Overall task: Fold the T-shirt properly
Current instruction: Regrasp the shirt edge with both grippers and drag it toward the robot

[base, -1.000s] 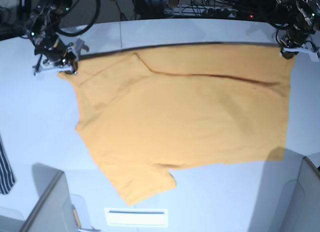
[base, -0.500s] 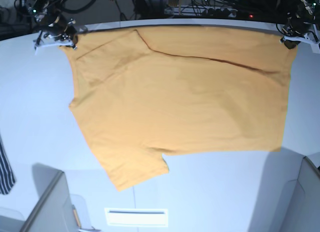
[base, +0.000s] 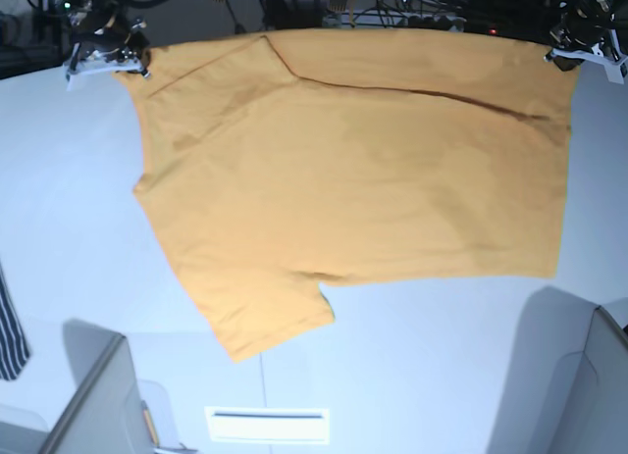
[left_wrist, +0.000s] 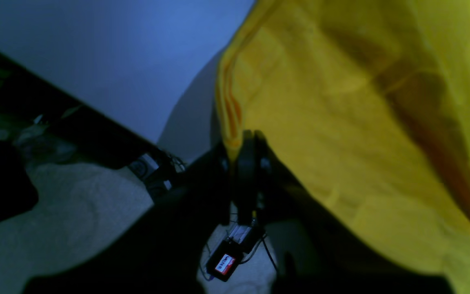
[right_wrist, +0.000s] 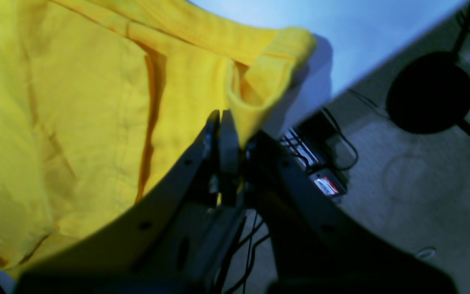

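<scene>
My left gripper should now pull its corner of the T-shirt to the table's near edge [base: 538, 40] and let go there, since the T-shirt's upper edge [base: 392, 44] is straight between both grippers.
The orange-yellow T-shirt [base: 353, 189] is stretched wide between both arms, its upper edge raised along the table's far edge and its lower part trailing toward the front. At the top right of the base view my left gripper [base: 564, 57] is shut on a corner of the shirt; in the left wrist view the pinched cloth [left_wrist: 341, 122] rises from the shut left gripper [left_wrist: 235, 149]. At the top left my right gripper [base: 123, 67] is shut on the other corner. The right wrist view shows the right gripper [right_wrist: 235, 134] pinching a folded edge of the shirt [right_wrist: 96, 102].
A white table [base: 69, 199] lies under the shirt. A dark striped garment [base: 10, 331] hangs at the left edge. Grey bin walls [base: 93, 395] stand at both front corners, with a white label [base: 267, 425] between them. Cables and devices lie beyond the far edge.
Both grippers have moved toward the far edge of the table, dragging the shirt with them. The shirt is now spread flatter and its sleeve has slid away from the front.
</scene>
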Available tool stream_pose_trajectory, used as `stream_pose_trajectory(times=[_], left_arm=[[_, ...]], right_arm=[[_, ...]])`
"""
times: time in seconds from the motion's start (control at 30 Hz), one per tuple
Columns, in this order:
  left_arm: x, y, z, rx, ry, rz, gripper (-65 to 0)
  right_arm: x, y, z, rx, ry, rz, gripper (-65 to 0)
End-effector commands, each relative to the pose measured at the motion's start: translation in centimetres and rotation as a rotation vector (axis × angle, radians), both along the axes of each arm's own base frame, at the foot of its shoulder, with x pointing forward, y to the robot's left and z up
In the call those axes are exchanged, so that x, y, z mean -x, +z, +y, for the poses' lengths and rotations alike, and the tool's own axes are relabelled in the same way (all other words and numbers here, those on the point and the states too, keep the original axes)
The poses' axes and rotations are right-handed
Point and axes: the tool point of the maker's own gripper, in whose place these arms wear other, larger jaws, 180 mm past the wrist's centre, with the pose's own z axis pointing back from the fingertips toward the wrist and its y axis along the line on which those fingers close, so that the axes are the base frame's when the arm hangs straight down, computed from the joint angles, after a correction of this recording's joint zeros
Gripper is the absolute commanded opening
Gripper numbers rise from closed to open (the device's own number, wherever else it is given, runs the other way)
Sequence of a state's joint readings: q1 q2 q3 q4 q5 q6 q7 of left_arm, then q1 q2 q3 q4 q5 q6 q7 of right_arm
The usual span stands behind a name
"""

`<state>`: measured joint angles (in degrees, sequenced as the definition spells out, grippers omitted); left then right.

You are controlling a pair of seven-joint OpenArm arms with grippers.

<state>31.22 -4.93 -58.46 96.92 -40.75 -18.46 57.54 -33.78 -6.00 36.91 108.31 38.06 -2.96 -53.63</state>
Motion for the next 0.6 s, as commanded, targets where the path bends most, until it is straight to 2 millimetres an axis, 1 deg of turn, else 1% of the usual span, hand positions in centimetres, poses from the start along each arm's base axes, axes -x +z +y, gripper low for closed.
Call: stream_pose_trajectory(times=[0.0, 0.13, 0.27, 0.47, 0.57], left_arm=[[0.3, 1.0, 1.0, -0.042, -0.003, -0.004, -65.0], [1.1, 0.8, 1.0, -0.043, -0.004, 0.017, -65.0], [1.3, 0.8, 1.0, -0.043, -0.004, 0.021, -65.0], [1.9, 0.8, 1.0, -0.046, -0.007, 0.036, -65.0], [2.4, 1.1, 1.0, -0.054, -0.015, 0.048, -65.0]], right_arm=[[-0.2, 0.6, -0.8, 0.034, 0.002, -0.019, -65.0], [0.7, 0.6, -0.3, -0.003, -0.007, -0.017, -65.0], [1.2, 0.8, 0.3, -0.055, -0.021, -0.031, -65.0], [1.5, 0.7, 0.3, -0.055, -0.02, -0.024, -65.0], [2.0, 0.6, 0.3, -0.056, -0.02, -0.012, -65.0]])
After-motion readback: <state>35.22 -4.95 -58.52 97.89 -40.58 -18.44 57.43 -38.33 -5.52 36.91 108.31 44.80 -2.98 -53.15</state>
